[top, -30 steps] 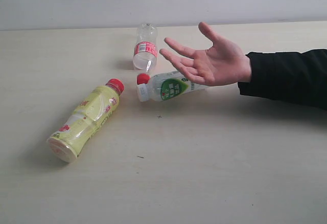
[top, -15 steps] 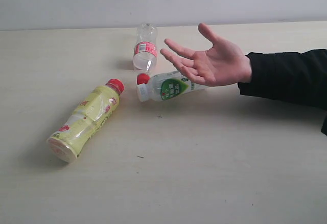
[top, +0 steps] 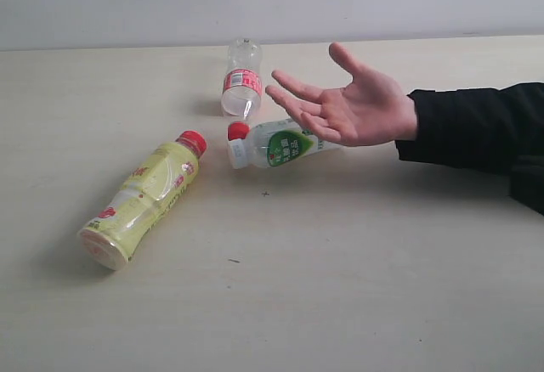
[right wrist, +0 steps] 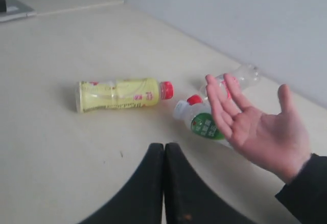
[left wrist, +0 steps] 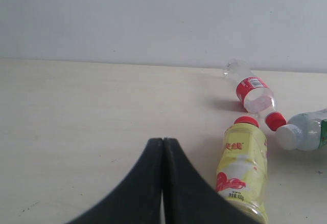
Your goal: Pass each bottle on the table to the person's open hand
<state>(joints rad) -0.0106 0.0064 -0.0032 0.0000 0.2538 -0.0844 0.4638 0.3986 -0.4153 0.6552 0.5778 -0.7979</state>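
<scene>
The white cap of the green-white labelled bottle pokes out beyond the open hand, so my right gripper should keep moving closer until it opens above the shoulder.
Three bottles lie on the pale table. The yellow bottle with a red cap lies at the left. A small clear bottle with a red label lies at the back, its red cap near the green-white labelled bottle. The person's open hand hovers palm up over that bottle. My left gripper is shut and empty, short of the yellow bottle. My right gripper is shut and empty, short of the hand. Only the dark tip of my right gripper shows in the exterior view, at the right edge.
The black sleeve reaches in from the right edge. A pale wall runs along the table's far edge. A grey flat object lies at a far corner in the right wrist view.
The hand has shifted slightly and my right gripper has come into view at the right edge, in front of the black sleeve. The bottles have not moved.
</scene>
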